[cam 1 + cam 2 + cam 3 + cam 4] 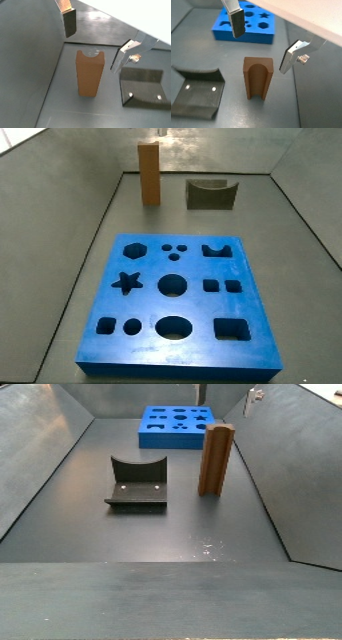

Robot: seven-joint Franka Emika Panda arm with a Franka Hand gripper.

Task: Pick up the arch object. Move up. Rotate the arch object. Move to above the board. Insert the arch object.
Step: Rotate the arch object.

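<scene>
The board's notched cut-out fits the groove in the arch object's top, so the arch object will slip down inside when I put it in.
The arch object is a tan-brown wooden block standing upright on the grey floor, with its arched groove showing in a wrist view. It also shows in the other views. My gripper is open and empty, above the block's top end, with one finger on each side and apart from it. In a wrist view the jaws also stand wide. The blue board with dark cut-outs lies flat, away from the block, and shows in other views.
The dark fixture stands on the floor beside the arch object and shows in other views. Grey sloping walls enclose the floor on all sides.
</scene>
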